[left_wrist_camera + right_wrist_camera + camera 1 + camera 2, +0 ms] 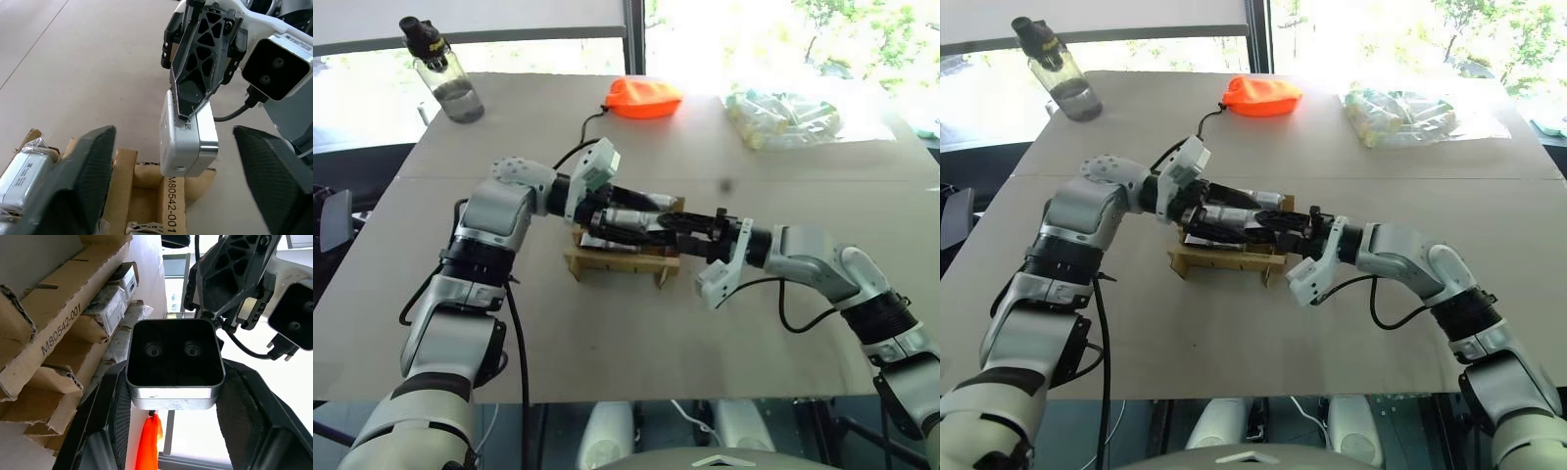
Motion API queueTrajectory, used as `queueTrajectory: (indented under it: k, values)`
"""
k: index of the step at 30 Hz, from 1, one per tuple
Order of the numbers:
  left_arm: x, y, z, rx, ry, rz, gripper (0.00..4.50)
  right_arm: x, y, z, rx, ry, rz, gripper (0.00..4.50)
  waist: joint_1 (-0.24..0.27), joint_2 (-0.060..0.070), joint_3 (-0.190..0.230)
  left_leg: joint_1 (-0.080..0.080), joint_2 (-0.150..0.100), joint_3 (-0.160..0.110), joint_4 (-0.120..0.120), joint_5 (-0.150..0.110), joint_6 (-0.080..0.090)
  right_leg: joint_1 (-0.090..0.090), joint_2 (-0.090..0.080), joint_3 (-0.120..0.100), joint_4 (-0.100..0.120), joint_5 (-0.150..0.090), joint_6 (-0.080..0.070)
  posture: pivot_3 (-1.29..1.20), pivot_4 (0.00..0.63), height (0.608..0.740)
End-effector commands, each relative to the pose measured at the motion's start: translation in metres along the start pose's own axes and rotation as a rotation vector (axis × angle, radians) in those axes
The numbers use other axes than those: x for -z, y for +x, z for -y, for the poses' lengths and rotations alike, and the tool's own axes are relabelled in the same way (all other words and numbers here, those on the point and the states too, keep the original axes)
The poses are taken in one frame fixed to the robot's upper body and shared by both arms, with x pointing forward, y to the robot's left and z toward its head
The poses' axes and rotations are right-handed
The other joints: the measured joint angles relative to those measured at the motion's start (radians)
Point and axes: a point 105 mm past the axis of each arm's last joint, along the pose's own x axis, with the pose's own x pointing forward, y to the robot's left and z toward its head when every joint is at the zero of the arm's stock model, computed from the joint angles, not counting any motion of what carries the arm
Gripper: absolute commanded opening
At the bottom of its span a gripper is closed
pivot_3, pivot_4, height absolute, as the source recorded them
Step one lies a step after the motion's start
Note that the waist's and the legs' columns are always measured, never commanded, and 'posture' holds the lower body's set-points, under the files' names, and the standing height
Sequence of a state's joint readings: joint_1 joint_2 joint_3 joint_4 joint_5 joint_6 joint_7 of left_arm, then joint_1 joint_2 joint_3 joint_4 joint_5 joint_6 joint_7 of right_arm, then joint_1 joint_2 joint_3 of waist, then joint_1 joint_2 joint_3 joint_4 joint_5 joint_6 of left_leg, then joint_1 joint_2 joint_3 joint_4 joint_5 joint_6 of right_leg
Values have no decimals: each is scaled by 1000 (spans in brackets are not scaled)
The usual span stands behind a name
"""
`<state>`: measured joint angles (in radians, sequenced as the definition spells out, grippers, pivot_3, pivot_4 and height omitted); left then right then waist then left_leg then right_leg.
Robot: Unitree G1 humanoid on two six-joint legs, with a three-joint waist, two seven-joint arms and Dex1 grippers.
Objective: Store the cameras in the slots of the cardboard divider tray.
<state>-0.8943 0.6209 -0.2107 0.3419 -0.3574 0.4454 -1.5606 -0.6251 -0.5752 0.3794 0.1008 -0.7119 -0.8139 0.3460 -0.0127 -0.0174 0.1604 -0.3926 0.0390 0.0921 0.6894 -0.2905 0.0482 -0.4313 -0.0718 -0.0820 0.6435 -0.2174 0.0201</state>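
Observation:
My right gripper is holding the camera [190, 142] above the empty slot [145, 198]. My left gripper should grip the camera and my right gripper back off before I lower it.
A silver-white camera [173, 360] with a black face is clamped between the fingers of my right gripper [677, 227], which points left just above the cardboard divider tray [617, 262]. My left gripper [176, 139] comes in from the other side. Its two fingers [93, 161] stand apart on either side of that camera [188, 142] with a gap on each side, so it is open. Several wrapped cameras [24, 171] lie in the tray's slots [54, 333].
At the table's far side stand a water bottle [445, 73] on the left, an orange pouch [643, 98] with a black cord in the middle, and a clear bag [783, 116] of pale items on the right. Bare table surrounds the tray.

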Motion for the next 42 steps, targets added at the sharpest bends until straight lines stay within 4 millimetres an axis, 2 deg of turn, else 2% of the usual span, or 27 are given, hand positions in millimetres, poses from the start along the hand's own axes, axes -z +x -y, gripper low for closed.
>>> queueTrajectory:
  k: [1, 3, 4, 6, 11, 14, 16, 19, 22, 24, 29, 32, 35, 42]
  values:
    - [-6, 4, 9, 50, 26, -3, 2157, -1, 1, 12, 52, -26, 18, 1899, 0, 0, 0, 0, 0, 0, 0, 0, 0, 0, 0, 0, 0, 0, 0, 0, 150, 726]
    - [-6, 6, 10, 55, 23, 0, 984, -1, 0, 10, 48, -18, 19, 1899, 0, 0, 0, 0, 0, 0, 0, 0, 0, 0, 0, 0, 0, 0, 0, 0, 150, 726]
    - [-6, 7, 10, 55, 23, 3, 774, -1, 0, 8, 43, -10, 19, 1899, 0, 0, 0, 0, 0, 0, 0, 0, 0, 0, 0, 0, 0, 0, 0, 0, 150, 726]
    - [-6, 8, 10, 53, 23, 4, 717, 0, -1, 4, 28, 14, 11, 1899, 0, 0, 0, 0, 0, 0, 0, 0, 0, 0, 0, 0, 0, 0, 0, 0, 150, 726]
    - [-6, 6, 9, 48, 30, 7, 717, -1, -5, -1, 42, 76, 9, 4326, 1, 0, 0, 0, 0, 0, 0, 0, 0, 0, 0, 0, 0, 0, 0, 0, 150, 726]
    - [-8, -1, 8, 50, 54, 7, 717, 2, -14, 0, 94, 154, -28, 4377, 1, 0, 0, 0, 0, 0, 0, 0, 0, 0, 0, 0, 0, 0, 0, 0, 150, 726]
    - [-10, -8, 4, 32, 65, 17, 717, 4, -22, 2, 147, 286, -76, 4377, 1, 0, 0, 0, 0, 0, 0, 0, 0, 0, 0, 0, 0, 0, 0, 0, 150, 726]
    - [-11, -14, -2, -1, 93, 21, 717, -4, -45, -19, 176, 631, -113, 4377, 9, -1, 0, 0, 0, -1, 0, 0, 0, 1, 0, -1, 0, 0, 0, 0, 150, 726]
    - [-6, -15, -6, -14, 115, 1, 717, -13, -61, -32, 182, 902, -123, 4377, 14, -1, 0, 0, 0, -3, 0, 0, 0, 2, 0, -2, -1, 0, 0, 0, 150, 726]
    - [-2, -12, -9, -21, 137, -12, 717, -21, -74, -37, 239, 1141, -106, 4377, 15, -1, 0, 0, 0, -3, 1, 0, 0, 2, -1, -1, -1, 0, 0, 0, 150, 726]
    - [6, -4, -16, -35, 193, -52, 717, -45, -99, -35, 317, 1556, 37, 4377, 22, -1, -1, 2, 0, -8, 3, 0, 1, 4, 1, -1, 1, 0, 0, 0, 150, 726]
    - [18, -3, -18, -41, 224, -113, 717, -54, -110, -33, 330, 1646, 120, 4377, 25, -1, -1, 2, 0, -9, 3, 0, 1, 4, 1, -1, 0, 0, 0, 0, 150, 726]
    - [21, -4, -19, -38, 232, -123, 717, -63, -121, -31, 372, 1645, 212, 4377, 27, -2, -1, 1, -1, -9, 3, -1, 2, 4, 1, -2, 0, 0, 0, 0, 150, 726]
    - [25, -1, -20, -33, 242, -125, 717, -69, -130, -41, 348, 1633, 221, 4377, 27, -2, -2, 1, -1, -10, 3, -1, 2, 5, 1, -2, 0, 0, 0, 0, 150, 726]
